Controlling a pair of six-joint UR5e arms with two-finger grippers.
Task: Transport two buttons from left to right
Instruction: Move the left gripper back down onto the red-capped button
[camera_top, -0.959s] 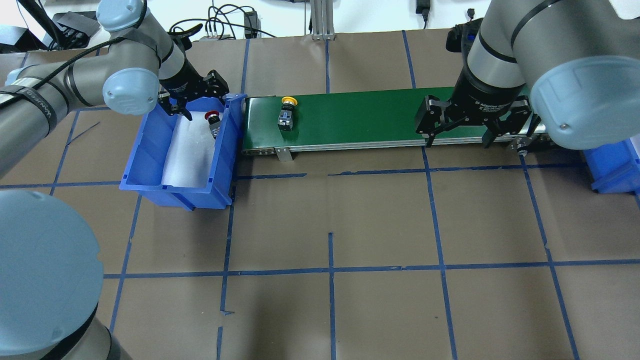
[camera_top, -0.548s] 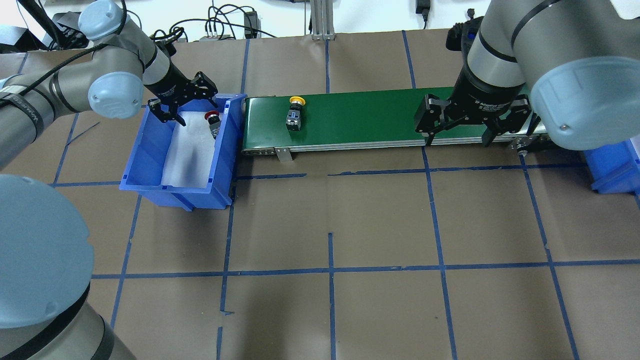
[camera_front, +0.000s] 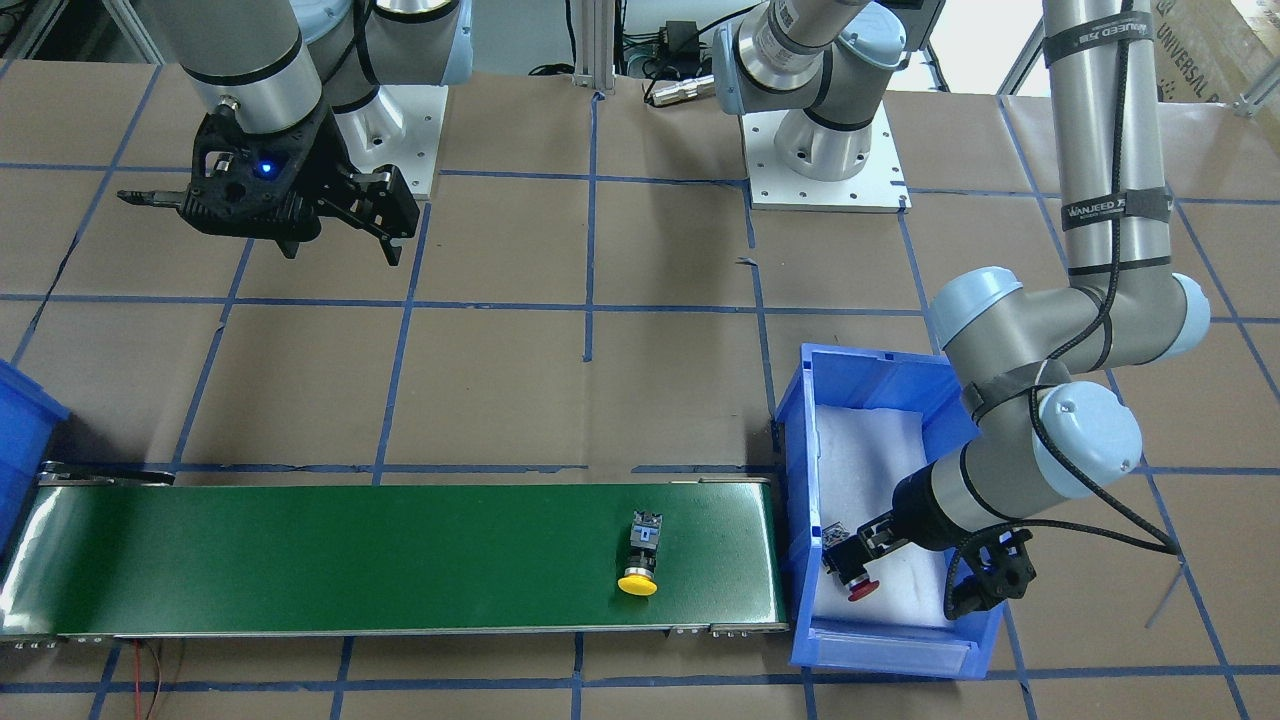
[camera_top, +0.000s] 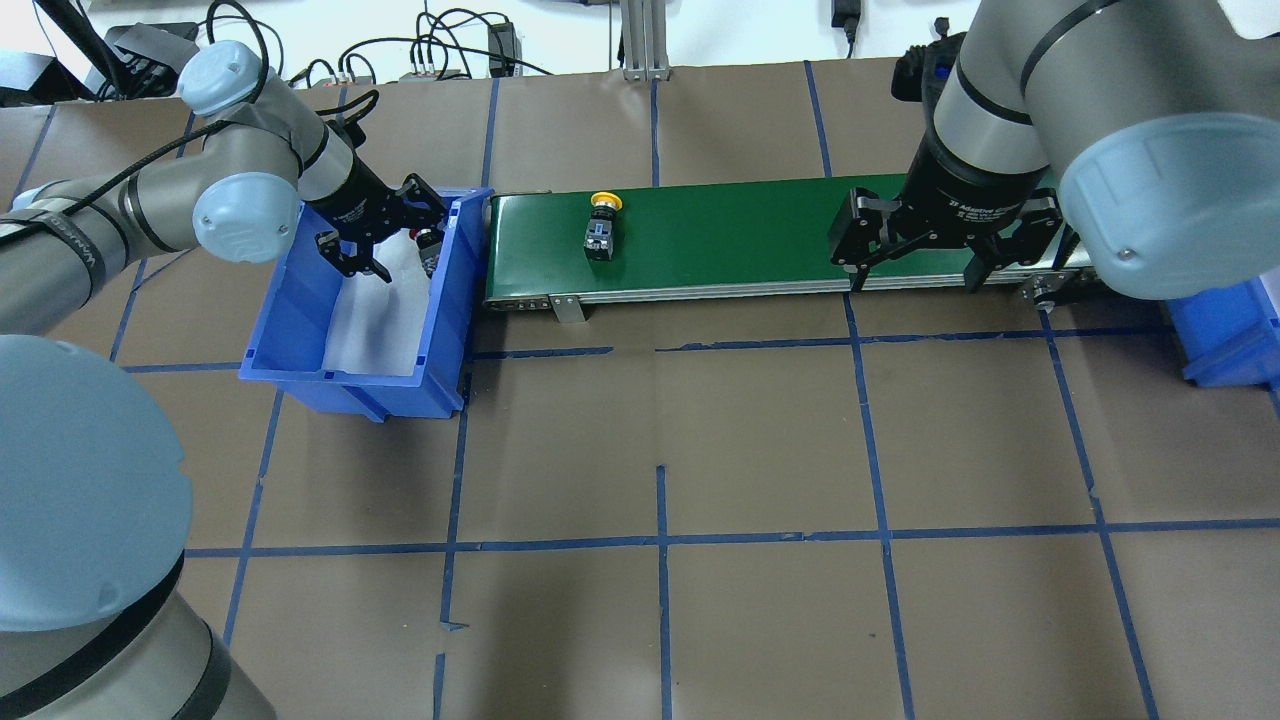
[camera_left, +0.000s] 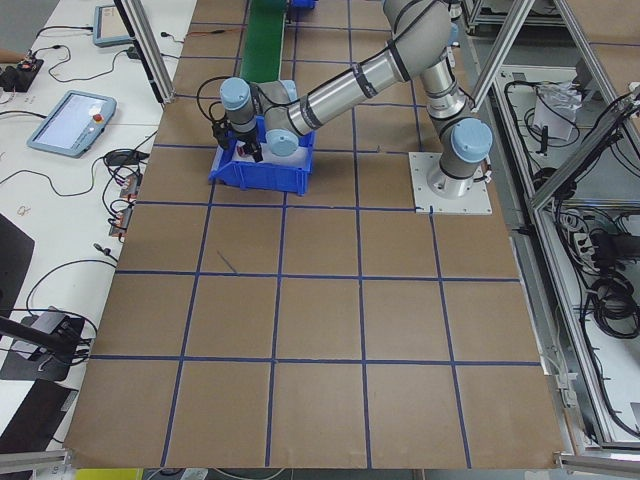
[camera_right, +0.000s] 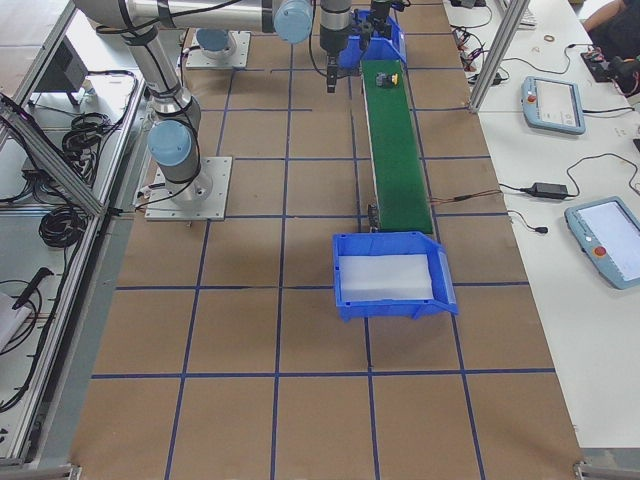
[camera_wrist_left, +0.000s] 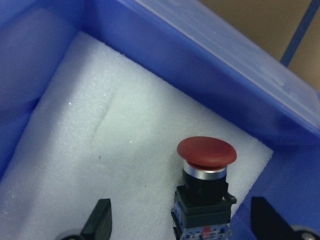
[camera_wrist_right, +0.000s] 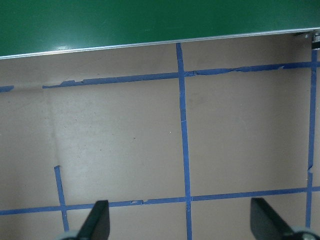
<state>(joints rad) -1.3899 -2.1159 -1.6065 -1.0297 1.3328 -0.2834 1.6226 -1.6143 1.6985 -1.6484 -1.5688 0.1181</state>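
The red button (camera_front: 863, 588) has a boxy black base (camera_wrist_left: 204, 206), so it will travel steadily toward the robot's right gripper when the robot sets it on the green conveyor belt.
The red button (camera_wrist_left: 206, 185) lies on white foam in the left blue bin (camera_top: 340, 380), near its belt-side wall (camera_front: 853, 572). My left gripper (camera_top: 395, 245) is open and low inside the bin. Its fingertips (camera_wrist_left: 100, 220) stand on either side of the red button without closing on it. The yellow button (camera_top: 602, 225) lies on its side on the green conveyor belt (camera_top: 750, 235), near the belt's left end (camera_front: 640, 555). My right gripper (camera_top: 913, 285) is open and empty, hovering at the belt's front edge near its right end.
A second blue bin (camera_top: 1225, 340) with a foam liner stands past the belt's right end (camera_right: 390, 275). Blue tape lines grid the brown table. Cables and a post stand along the far edge.
My left gripper has dropped deeper into the bin and closer around the red button. The yellow button has moved right along the belt. The right arm has not moved.
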